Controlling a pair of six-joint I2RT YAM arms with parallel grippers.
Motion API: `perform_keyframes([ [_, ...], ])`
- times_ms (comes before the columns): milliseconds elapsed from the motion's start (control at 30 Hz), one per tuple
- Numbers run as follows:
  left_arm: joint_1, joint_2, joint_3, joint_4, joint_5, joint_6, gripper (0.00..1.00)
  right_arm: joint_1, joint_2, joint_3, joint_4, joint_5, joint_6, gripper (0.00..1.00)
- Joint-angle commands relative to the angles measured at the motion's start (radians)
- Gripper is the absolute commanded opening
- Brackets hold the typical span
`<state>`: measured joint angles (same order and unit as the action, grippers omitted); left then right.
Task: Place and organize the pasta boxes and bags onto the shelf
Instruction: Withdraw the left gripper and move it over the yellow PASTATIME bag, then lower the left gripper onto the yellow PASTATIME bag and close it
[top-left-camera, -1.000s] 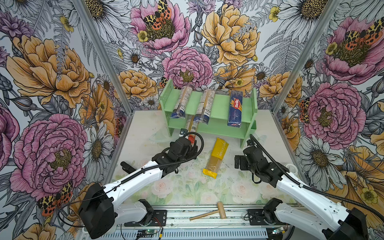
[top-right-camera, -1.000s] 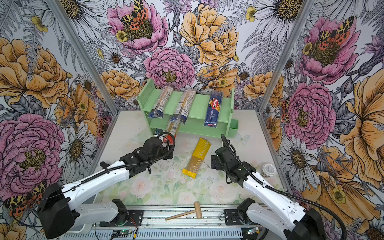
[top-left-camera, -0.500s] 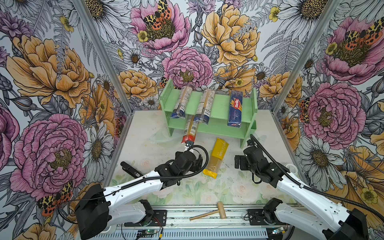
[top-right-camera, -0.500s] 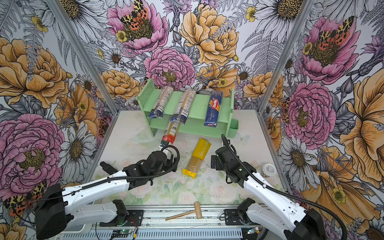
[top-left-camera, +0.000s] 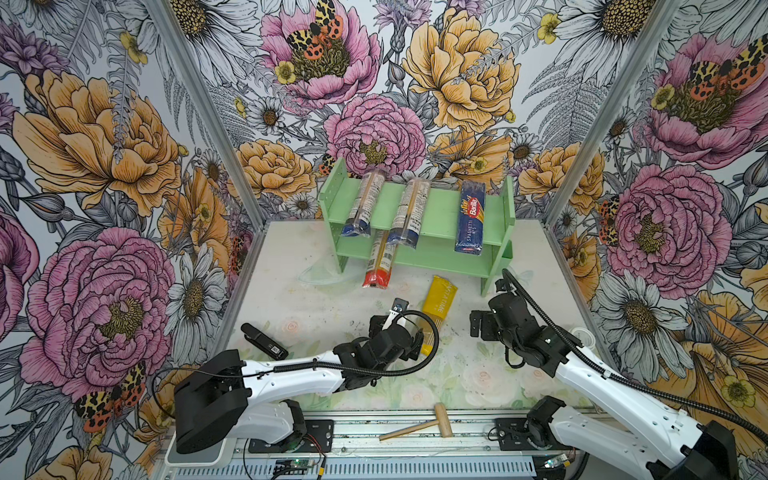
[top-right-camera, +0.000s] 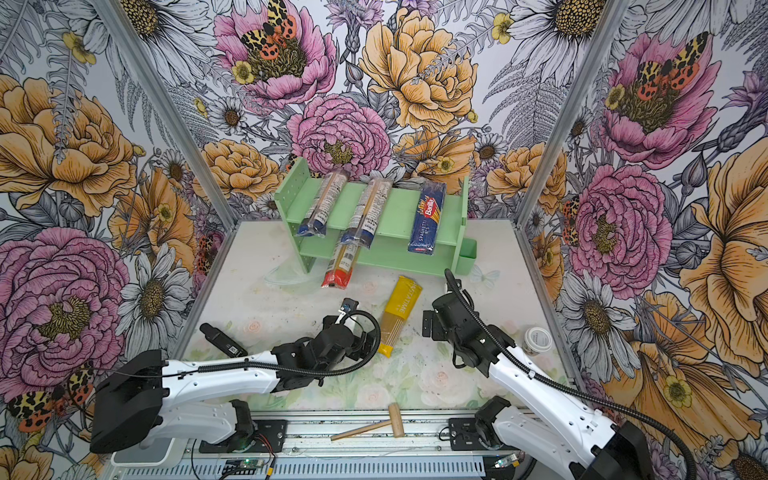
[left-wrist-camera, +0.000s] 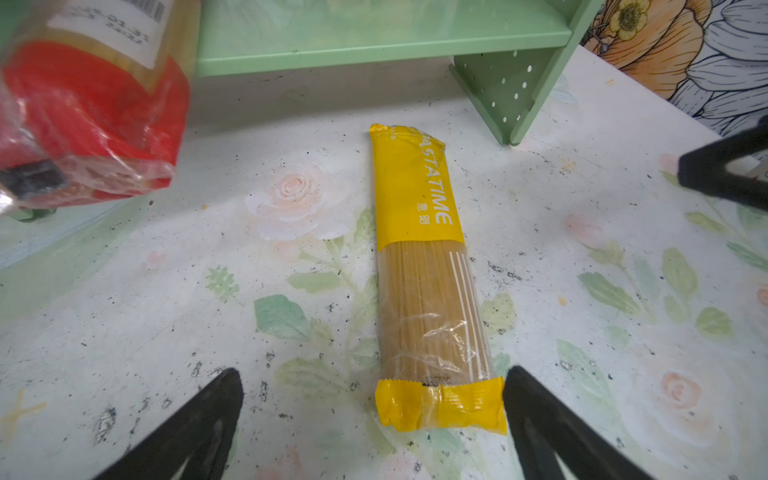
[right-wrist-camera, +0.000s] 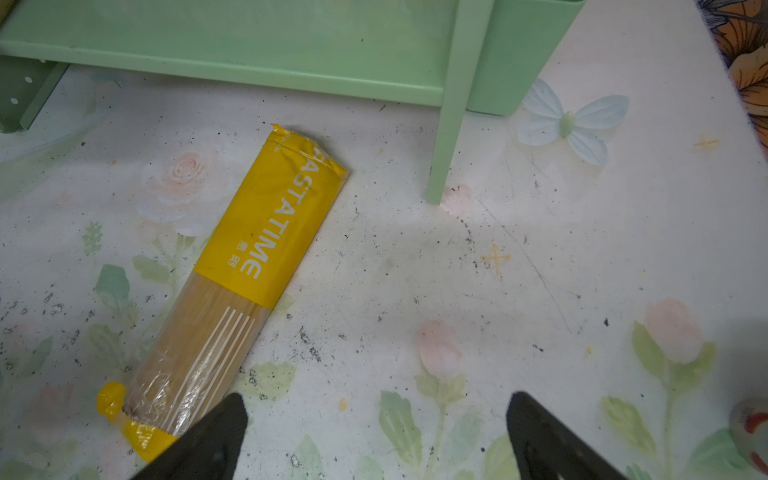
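My left gripper's open fingers are still too far left of the yellow bag's near end. I should move them right and lower them until they can close on the bag's clear part.
The shelf stands at the back, with two clear blue-ended bags and the dark blue Barilla box on its top tier. A red-ended bag juts from the lower tier out over the table. The yellow bag lies flat in front of the shelf. My left gripper is open low near the yellow bag's near end, which lies just to the right of the fingertips. My right gripper stays open and empty, beside that bag.
A wooden mallet lies on the front rail. A black handheld device sits at the table's left edge. A small white jar stands at the right edge, and a green cup hangs on the shelf's right panel.
My left gripper has drawn back from the shelf and moved right toward the yellow bag's near end. The red-ended bag stays on the lower tier. The right arm has not moved.
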<state>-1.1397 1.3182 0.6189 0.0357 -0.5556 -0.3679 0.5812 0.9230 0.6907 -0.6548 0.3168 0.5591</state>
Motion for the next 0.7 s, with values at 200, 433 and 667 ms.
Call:
perform_keyframes([
  [200,-0.056,0.164,0.017,0.165,-0.052,-0.022,0.99,-0.006,-0.016,0.01,-0.009,-0.007,0.01,1.0],
  [433,-0.064,0.276,0.043,0.238,-0.029,-0.041,0.99,-0.006,-0.026,0.007,-0.013,-0.002,0.014,1.0],
  [667,-0.064,0.359,0.095,0.252,-0.017,-0.055,0.99,-0.005,-0.033,0.007,-0.023,0.005,0.012,1.0],
])
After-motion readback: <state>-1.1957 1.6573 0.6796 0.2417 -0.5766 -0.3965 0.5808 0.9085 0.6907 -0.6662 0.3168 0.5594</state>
